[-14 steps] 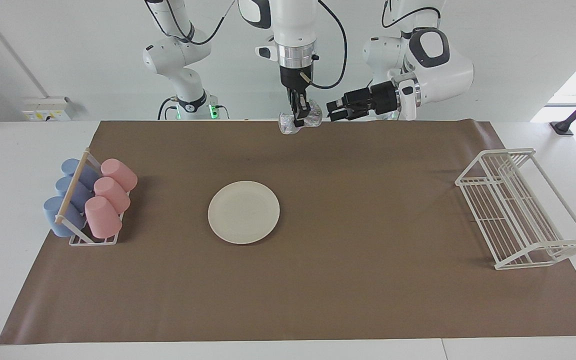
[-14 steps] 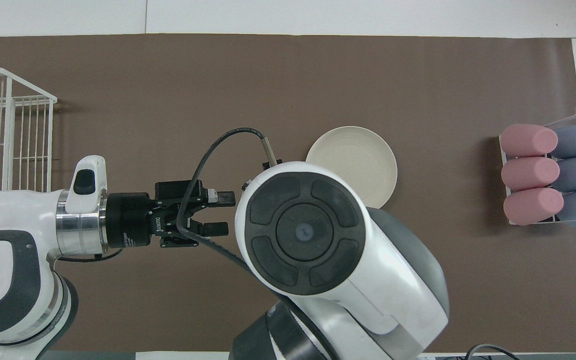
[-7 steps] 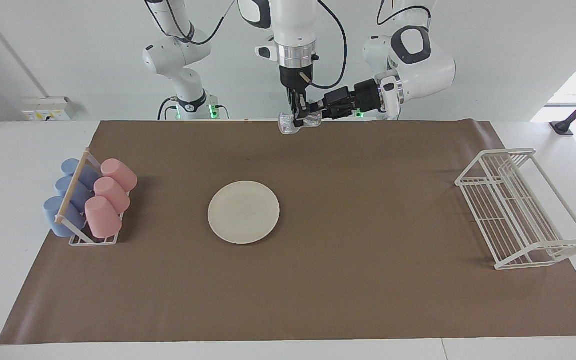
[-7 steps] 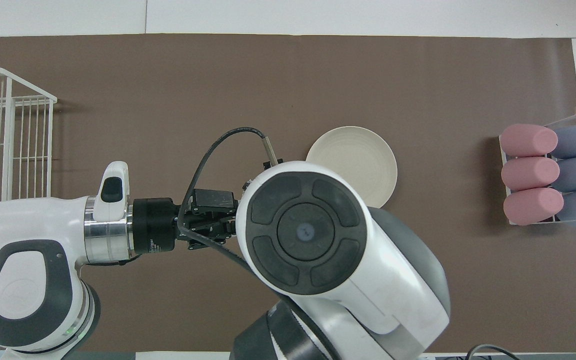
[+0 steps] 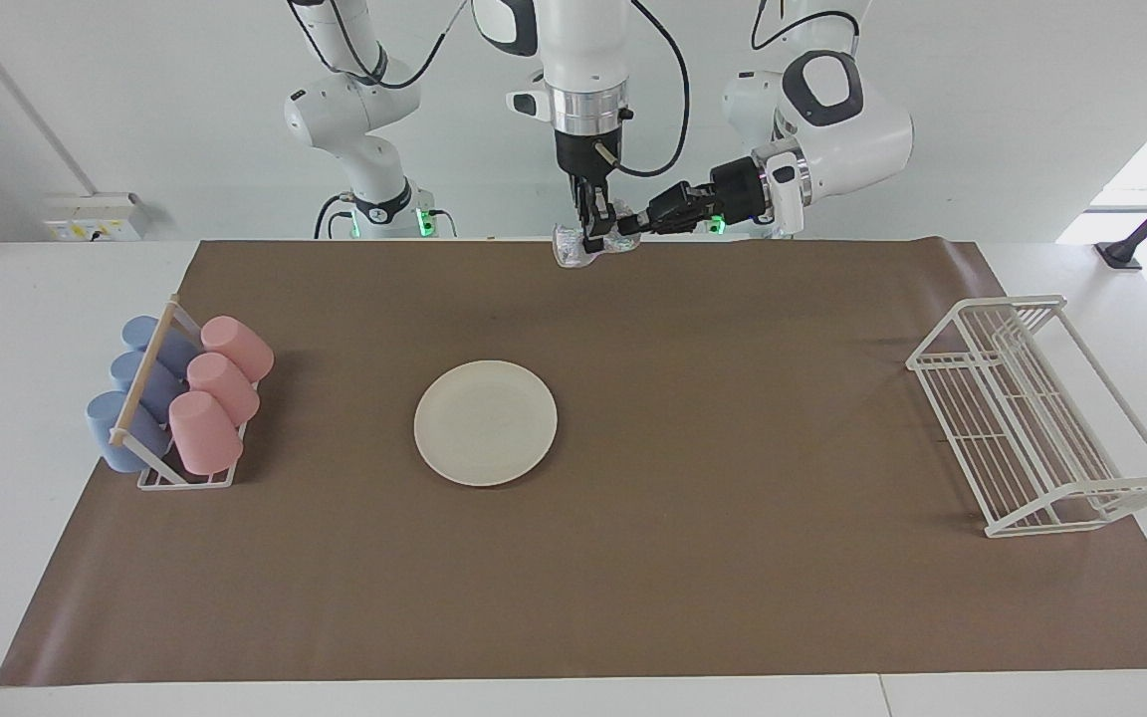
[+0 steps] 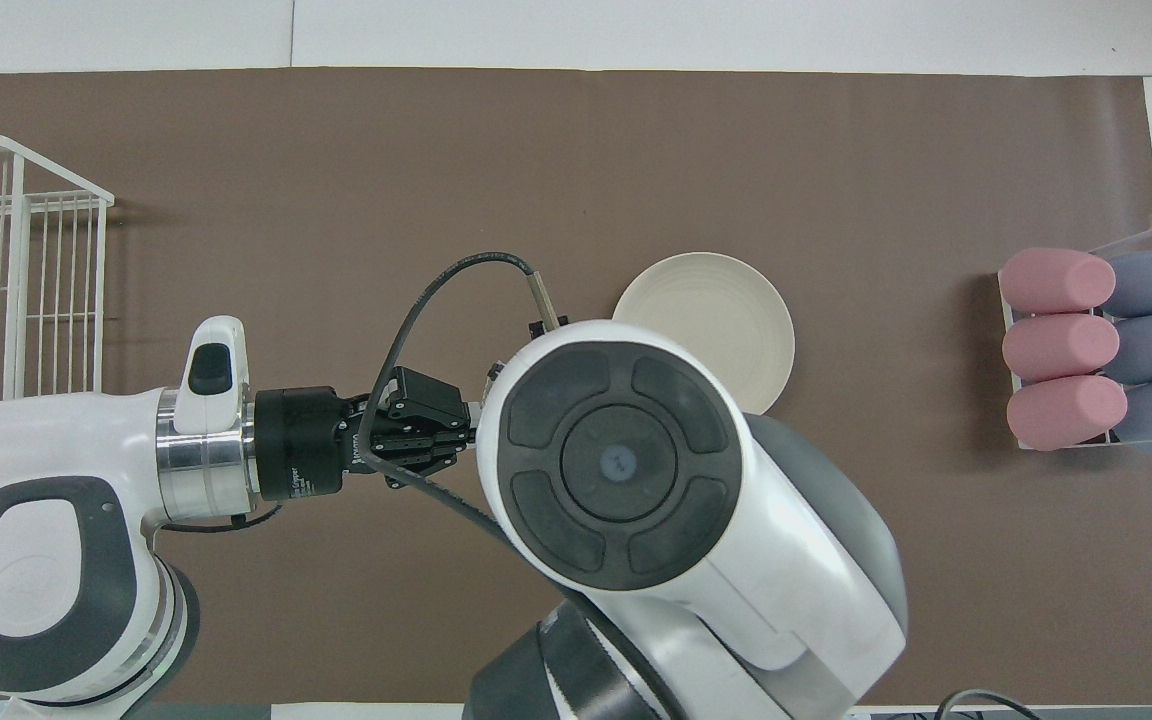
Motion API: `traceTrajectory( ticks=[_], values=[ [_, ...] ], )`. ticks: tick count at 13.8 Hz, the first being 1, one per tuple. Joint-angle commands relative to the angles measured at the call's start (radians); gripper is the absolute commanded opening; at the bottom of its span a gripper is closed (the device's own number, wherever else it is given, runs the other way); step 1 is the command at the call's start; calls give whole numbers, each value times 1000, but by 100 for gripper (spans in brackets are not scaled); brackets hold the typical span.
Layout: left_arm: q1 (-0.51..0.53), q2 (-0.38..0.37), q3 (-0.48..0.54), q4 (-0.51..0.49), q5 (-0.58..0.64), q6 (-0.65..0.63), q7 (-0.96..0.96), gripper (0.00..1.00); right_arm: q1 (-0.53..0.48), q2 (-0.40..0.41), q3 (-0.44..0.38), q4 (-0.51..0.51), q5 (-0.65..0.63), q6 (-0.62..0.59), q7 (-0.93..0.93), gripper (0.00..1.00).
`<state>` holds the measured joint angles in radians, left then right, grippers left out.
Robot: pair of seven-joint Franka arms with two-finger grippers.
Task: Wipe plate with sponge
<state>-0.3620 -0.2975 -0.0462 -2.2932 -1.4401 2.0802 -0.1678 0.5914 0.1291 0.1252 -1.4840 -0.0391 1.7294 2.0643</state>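
Note:
The sponge (image 5: 573, 247) has both grippers at it, so my right gripper should open and move away first. Then my left gripper should carry the sponge to the white wire dish rack (image 5: 1035, 418).
My right gripper (image 5: 593, 237) points straight down over the edge of the brown mat nearest the robots and is shut on the sponge (image 5: 571, 249), a silvery-white speckled lump held above the mat. My left gripper (image 5: 632, 223) reaches in level from the left arm's end of the table, and its tip is at the sponge, beside the right gripper. The cream-white plate (image 5: 485, 422) lies flat on the mat, farther from the robots than both grippers. In the overhead view the plate (image 6: 711, 325) shows, but the right arm's wrist (image 6: 616, 465) hides the sponge and both grippers' tips.
A rack of pink and blue cups (image 5: 180, 398) stands at the right arm's end of the mat. A white wire dish rack (image 5: 1036, 418) stands at the left arm's end. The brown mat (image 5: 733, 558) covers most of the table.
My left gripper has moved sideways toward the right gripper and now reaches the sponge; a second ago it was open and apart from it. The right gripper, sponge and plate have stayed put.

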Motion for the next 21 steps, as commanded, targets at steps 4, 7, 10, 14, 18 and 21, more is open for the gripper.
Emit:
traceTrajectory(
  ticks=[4,7,10,14,18,21],
  values=[
    [-5,21,5,18,-11,24,-30,0,-115,-98,2,-54,-24,-94,-420,100],
    [-3,26,8,18,3,49,-61,0,-212,-124,2,-65,-18,-146,-762,100],
    [-5,37,3,18,171,109,-134,0,-353,-143,2,-65,-13,-201,-1124,100],
    [63,41,5,12,404,80,-203,0,-585,-138,1,-65,22,-205,-1631,100],
    [77,70,5,47,732,74,-377,0,-672,-129,-1,-38,30,-269,-1927,100],
    [107,72,6,49,974,29,-433,0,-731,-129,-4,-41,59,-306,-2012,100]
  ],
)
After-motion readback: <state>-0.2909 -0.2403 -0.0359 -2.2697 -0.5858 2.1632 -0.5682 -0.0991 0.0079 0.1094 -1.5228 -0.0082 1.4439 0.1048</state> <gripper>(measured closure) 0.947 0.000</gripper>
